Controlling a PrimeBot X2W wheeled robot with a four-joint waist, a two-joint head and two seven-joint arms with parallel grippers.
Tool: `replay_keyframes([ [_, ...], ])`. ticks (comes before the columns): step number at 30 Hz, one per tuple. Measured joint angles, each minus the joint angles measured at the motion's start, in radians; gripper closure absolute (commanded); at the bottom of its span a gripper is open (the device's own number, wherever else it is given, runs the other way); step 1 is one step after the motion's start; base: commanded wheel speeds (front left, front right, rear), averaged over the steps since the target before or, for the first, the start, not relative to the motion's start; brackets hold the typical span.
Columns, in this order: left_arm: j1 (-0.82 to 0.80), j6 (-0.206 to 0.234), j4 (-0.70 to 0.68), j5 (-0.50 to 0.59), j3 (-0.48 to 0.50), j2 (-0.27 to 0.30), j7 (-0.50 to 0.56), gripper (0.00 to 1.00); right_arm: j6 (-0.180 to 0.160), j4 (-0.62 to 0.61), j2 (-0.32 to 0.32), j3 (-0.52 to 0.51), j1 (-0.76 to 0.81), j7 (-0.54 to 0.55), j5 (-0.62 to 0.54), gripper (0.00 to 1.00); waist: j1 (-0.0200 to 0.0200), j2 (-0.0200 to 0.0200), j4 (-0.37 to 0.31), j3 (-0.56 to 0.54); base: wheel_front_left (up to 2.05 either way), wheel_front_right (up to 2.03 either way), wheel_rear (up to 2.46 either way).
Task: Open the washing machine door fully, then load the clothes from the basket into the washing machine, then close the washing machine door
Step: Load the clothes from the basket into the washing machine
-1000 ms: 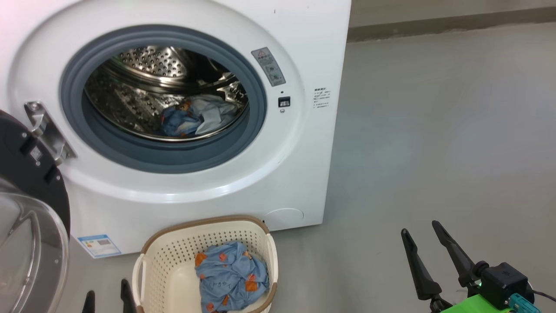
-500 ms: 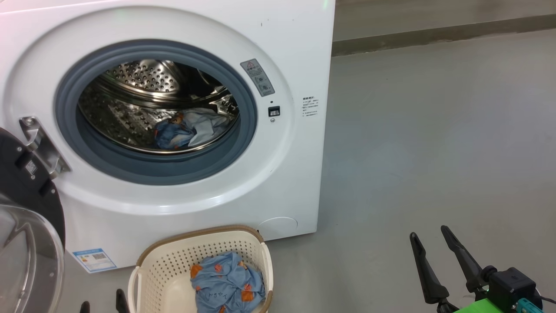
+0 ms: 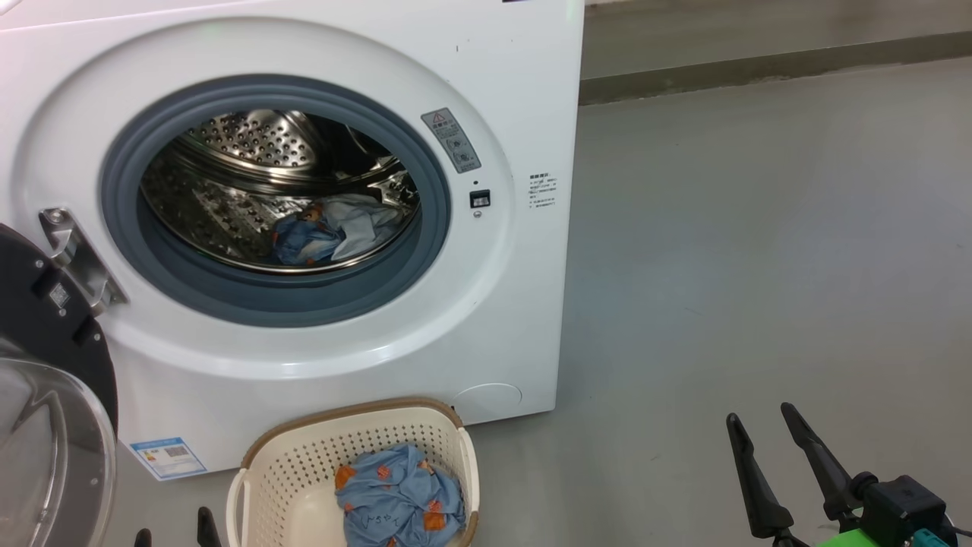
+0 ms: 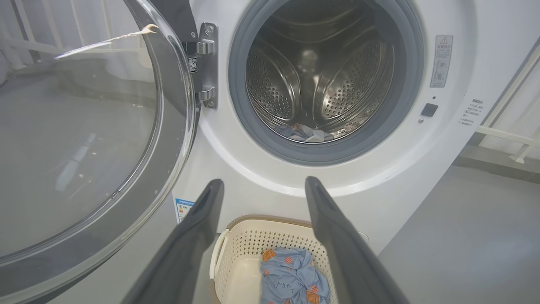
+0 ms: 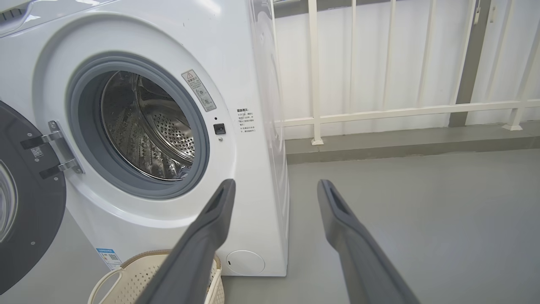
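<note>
The light blue cloth will leave the basket empty once I pick it up, because the same orange print goes across the heap.
The white washing machine stands at the left, its steel drum showing. The washing machine door hangs swung open on its hinge at the far left. Blue and white clothes lie low in the drum. In front stands the cream basket with a light blue orange-printed cloth in its right half. My left gripper is open and empty, above and short of the basket; its tips peek in left of the basket. My right gripper is open and empty over the floor, well right of the machine.
Grey floor spreads to the right of the machine. A low kerb and a white railing run behind it. The open door takes up the room left of the basket.
The head camera has tilted and turned, so the whole picture has shifted down and left. The right gripper sits a little lower and further right in the picture. Both grippers stay open.
</note>
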Motion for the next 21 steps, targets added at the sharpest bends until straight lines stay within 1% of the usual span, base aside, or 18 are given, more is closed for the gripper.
replay_keyframes([
  [9,0.004,0.008,-0.014,-0.008,0.000,0.001,0.007,0.00,0.000,-0.002,0.007,0.000,0.000,0.000,-0.002,0.00,0.0000,0.0000,0.009,-0.001,0.00,0.00,0.00],
  [21,0.023,0.017,-0.038,-0.009,-0.009,0.004,0.012,0.00,0.000,-0.006,0.016,0.001,0.000,0.000,-0.003,0.00,0.0000,0.0000,0.004,0.020,0.00,0.00,0.00],
])
